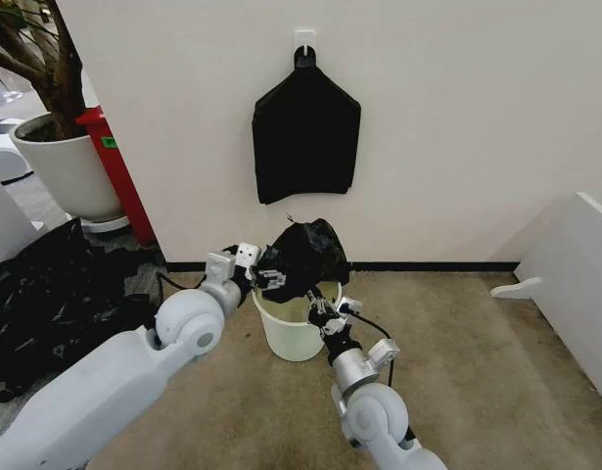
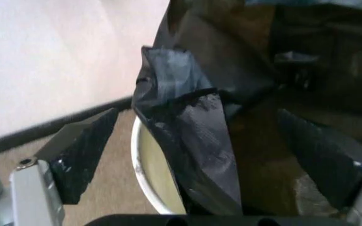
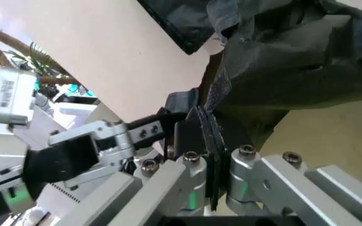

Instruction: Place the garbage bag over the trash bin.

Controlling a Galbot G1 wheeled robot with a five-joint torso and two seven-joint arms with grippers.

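Observation:
My left gripper is about to close on the garbage bag [image 1: 308, 257], and the bag will stay up above the bin when my right gripper lets go, because the left one will then be holding it.
The garbage bag [image 1: 302, 255], glossy black and bunched up, hangs over the mouth of the cream-white trash bin [image 1: 286, 343]. My right gripper [image 1: 321, 312] is at the bin's near right rim, shut on the bag's lower edge; in the right wrist view the pads [image 3: 207, 132] pinch the film of the garbage bag [image 3: 294, 61]. My left gripper [image 1: 262, 280] sits at the bag's left side above the rim. In the left wrist view it [image 2: 200, 160] stands open, its fingers [image 2: 80, 153] wide apart around a hanging fold of the garbage bag [image 2: 193, 127] over the trash bin's rim [image 2: 137, 165].
A flat black bundle [image 1: 305, 137] hangs on a wall hook straight behind the bin. A large white plant pot [image 1: 70, 171] and a red post [image 1: 119, 181] stand back left, with a big black plastic heap [image 1: 56, 294] in front of them. A white panel [image 1: 575, 284] borders the right.

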